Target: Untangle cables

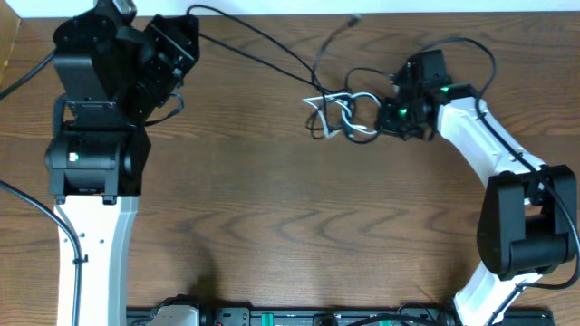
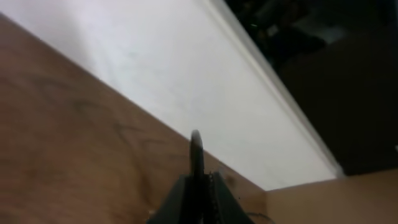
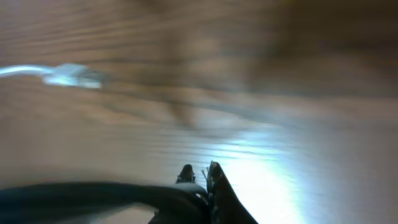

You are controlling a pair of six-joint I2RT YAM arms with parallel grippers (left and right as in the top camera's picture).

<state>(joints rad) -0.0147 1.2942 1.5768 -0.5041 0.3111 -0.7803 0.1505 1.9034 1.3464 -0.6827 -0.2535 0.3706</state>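
Observation:
The black cable runs straight from my left gripper into knotted loops [image 1: 348, 110]. So that gripper should release the cable's end and grab the cable's parts at the tangle [image 1: 323, 98].
The cables lie tangled in the overhead view: a white cable [image 1: 337, 100] and black cables [image 1: 362, 77] coil in loops at the table's middle right. One long black cable [image 1: 263, 45] runs from the tangle to the far left. My left gripper [image 1: 178, 47] is shut on a loop of that cable, which sticks up between the jaws [image 2: 196, 149]. My right gripper [image 1: 388, 116] sits at the tangle's right edge, shut on a black cable [image 3: 93, 194] that leads off to the left. A white plug [image 3: 73, 74] lies blurred on the wood ahead.
A thin black cable end with a small plug [image 1: 353, 20] lies near the table's far edge. A white wall [image 2: 186, 81] borders the far side. Thicker black wires [image 1: 27, 204] hang by the left arm base. A rail of equipment [image 1: 299, 317] lines the near edge.

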